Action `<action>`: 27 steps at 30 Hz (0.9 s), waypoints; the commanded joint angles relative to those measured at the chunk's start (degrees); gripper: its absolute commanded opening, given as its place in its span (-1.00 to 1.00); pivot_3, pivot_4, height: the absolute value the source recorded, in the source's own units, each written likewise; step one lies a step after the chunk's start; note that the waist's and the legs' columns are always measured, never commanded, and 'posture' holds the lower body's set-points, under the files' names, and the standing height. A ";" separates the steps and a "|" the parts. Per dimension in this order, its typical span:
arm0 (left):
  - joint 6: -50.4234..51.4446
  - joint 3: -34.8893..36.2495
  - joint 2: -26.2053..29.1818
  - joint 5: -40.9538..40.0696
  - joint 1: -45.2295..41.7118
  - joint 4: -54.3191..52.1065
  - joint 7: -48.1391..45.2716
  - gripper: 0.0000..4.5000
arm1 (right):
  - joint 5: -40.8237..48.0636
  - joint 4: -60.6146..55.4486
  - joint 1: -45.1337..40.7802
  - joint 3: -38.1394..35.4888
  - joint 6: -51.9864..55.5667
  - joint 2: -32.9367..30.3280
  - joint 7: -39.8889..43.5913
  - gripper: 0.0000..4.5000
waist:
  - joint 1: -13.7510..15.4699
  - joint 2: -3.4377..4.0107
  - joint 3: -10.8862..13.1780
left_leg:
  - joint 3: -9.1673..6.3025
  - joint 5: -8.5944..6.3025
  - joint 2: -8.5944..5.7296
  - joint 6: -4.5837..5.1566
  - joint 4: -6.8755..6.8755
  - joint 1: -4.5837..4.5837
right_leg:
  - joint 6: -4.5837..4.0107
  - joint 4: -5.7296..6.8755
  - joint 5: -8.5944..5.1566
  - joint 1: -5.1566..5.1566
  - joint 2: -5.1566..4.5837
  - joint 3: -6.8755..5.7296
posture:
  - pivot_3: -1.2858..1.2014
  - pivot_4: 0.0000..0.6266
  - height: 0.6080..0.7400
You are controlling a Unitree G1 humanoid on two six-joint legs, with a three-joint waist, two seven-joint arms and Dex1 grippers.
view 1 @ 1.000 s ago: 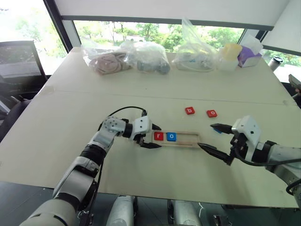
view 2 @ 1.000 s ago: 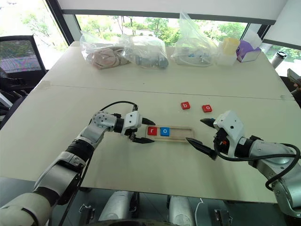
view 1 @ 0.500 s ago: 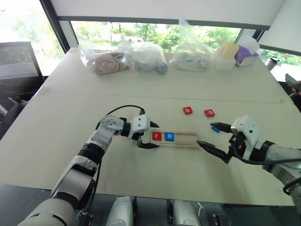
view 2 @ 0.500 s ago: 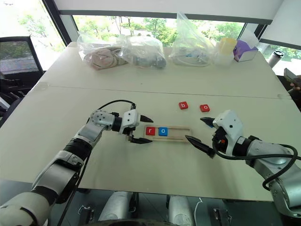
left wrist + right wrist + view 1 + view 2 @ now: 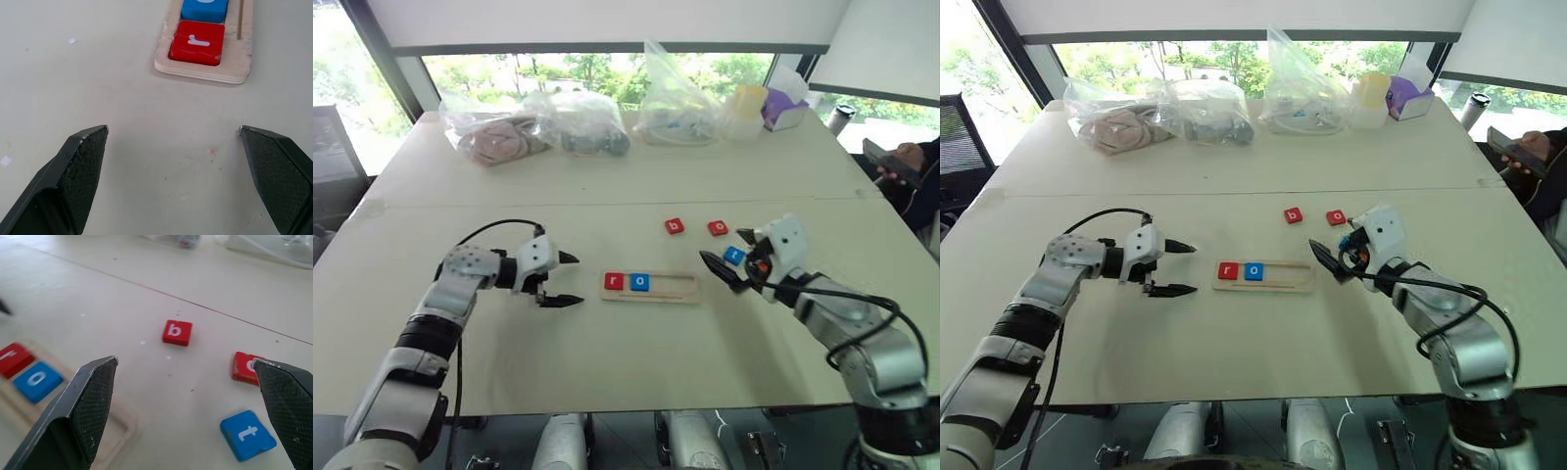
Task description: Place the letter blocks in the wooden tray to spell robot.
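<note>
My right gripper's open fingers are pointed straight at the red "b" block, which is free of its neighbours, so I should keep moving toward it until the fingers reach its sides.
The wooden tray lies mid-table with a red "r" tile and a blue "o" tile at its left end. Beyond its right end lie three loose letter blocks: a red "b", a red "o" and a blue "t". My left gripper stands open and empty, a short gap left of the tray, pointing at it. Beyond the tray's right end, up by the loose tiles, my right gripper is open and empty. It hovers by the blue "t", with the red "b" ahead between its fingers.
Several clear plastic bags line the table's far edge, with a yellow container and a purple box at the far right. A person's hand holding a phone shows at the right edge. A seam crosses the table behind the tiles.
My left gripper has drawn back to the left, away from the tray's end. My right gripper has moved forward to the loose tiles. The camera itself has swung.
</note>
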 commanded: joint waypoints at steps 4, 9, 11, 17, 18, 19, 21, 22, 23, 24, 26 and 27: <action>9.01 6.08 1.58 -5.31 6.35 -13.05 4.44 0.98 | -5.51 10.58 -8.23 3.29 -4.96 6.23 -3.56 1.00 | 0.31 0.01 0.01 | -0.01 0.00 0.14 0.00 -0.06 -0.17 | -0.04 0.00 -0.02 -0.20 0.22 0.07 | 0.03 -0.52 1.00; 16.40 10.68 1.80 -10.51 10.23 -24.00 7.99 0.98 | -7.54 18.65 -11.79 4.40 -8.54 8.36 -2.36 1.00 | 1.26 0.01 0.02 | 0.02 0.01 0.13 0.00 -0.04 -0.56 | -0.01 -0.03 -0.03 -0.48 0.24 0.08 | 0.03 -0.52 1.00; 19.31 12.22 2.09 -12.20 12.07 -28.69 9.47 0.98 | -8.90 22.55 -13.41 5.31 -10.44 8.94 -1.75 1.00 | 1.48 0.01 0.02 | 0.07 0.01 0.13 0.00 -0.04 -0.55 | -0.01 -0.04 -0.03 -0.48 0.24 0.11 | 0.03 -0.52 1.00; 26.45 15.16 2.39 -17.10 14.40 -38.32 13.40 0.98 | -11.02 32.34 -18.18 5.99 -14.06 11.46 -0.60 1.00 | 1.68 0.02 0.03 | 0.07 0.02 0.13 -0.01 -0.03 -0.52 | -0.02 -0.02 -0.03 -0.47 0.27 0.13 | 0.03 -0.52 1.00; 27.24 15.73 2.37 -17.84 14.49 -39.19 14.11 0.98 | -11.28 34.02 -19.04 5.97 -14.20 12.11 -0.91 1.00 | 1.63 0.02 0.03 | 0.06 0.02 0.13 -0.02 -0.03 -0.51 | -0.02 -0.02 -0.03 -0.46 0.27 0.13 | 0.03 -0.52 1.00; 27.90 16.03 2.33 -18.34 14.54 -39.88 14.71 0.98 | -11.49 35.27 -19.64 5.85 -14.34 12.52 -1.05 1.00 | 1.57 0.02 0.03 | 0.07 0.02 0.13 -0.02 -0.03 -0.51 | -0.02 -0.02 -0.03 -0.46 0.28 0.13 | 0.03 -0.52 1.00; 28.27 16.29 2.31 -18.56 14.73 -40.58 15.71 0.98 | -12.34 38.11 -20.89 5.77 -14.37 13.25 -1.80 1.00 | 1.53 0.02 0.03 | 0.07 0.02 0.13 -0.02 -0.03 -0.51 | -0.02 -0.02 -0.03 -0.46 0.29 0.14 | 0.03 -0.52 1.00; 28.47 16.24 2.23 -18.66 14.83 -40.93 16.15 0.98 | -12.62 39.49 -21.41 5.48 -14.18 13.55 -2.31 1.00 | 1.53 0.02 0.03 | 0.07 0.02 0.14 -0.02 -0.03 -0.51 | -0.02 -0.02 -0.03 -0.47 0.30 0.15 | 0.03 -0.52 1.00; 28.70 16.11 2.14 -18.73 14.86 -41.26 16.56 0.98 | -12.80 40.52 -21.78 5.19 -14.12 13.70 -2.57 1.00 | 1.52 0.02 0.03 | 0.07 0.02 0.14 -0.02 -0.04 -0.50 | -0.02 -0.02 -0.03 -0.47 0.31 0.15 | 0.03 -0.52 1.00; 28.88 15.96 2.00 -18.78 14.91 -41.59 16.96 0.98 | -12.91 41.51 -22.09 4.88 -14.18 13.81 -2.75 1.00 | 1.53 0.02 0.03 | 0.07 0.02 0.15 -0.02 -0.04 -0.50 | -0.02 -0.01 -0.03 -0.47 0.33 0.15 | 0.03 -0.52 1.00; 28.76 15.67 1.84 -18.62 15.17 -41.94 17.56 0.98 | -12.78 43.17 -22.68 4.39 -14.19 14.10 -2.81 1.00 | 1.55 0.02 0.03 | 0.07 0.02 0.16 -0.02 -0.04 -0.50 | -0.02 -0.02 -0.03 -0.46 0.33 0.15 | 0.03 -0.52 1.00; 28.62 15.61 1.82 -18.56 15.33 -41.99 17.72 0.98 | -12.71 43.92 -23.00 4.14 -14.24 14.33 -2.92 1.00 | 1.56 0.02 0.03 | 0.07 0.02 0.16 -0.03 -0.04 -0.50 | -0.02 -0.02 -0.02 -0.46 0.33 0.15 | 0.03 -0.52 1.00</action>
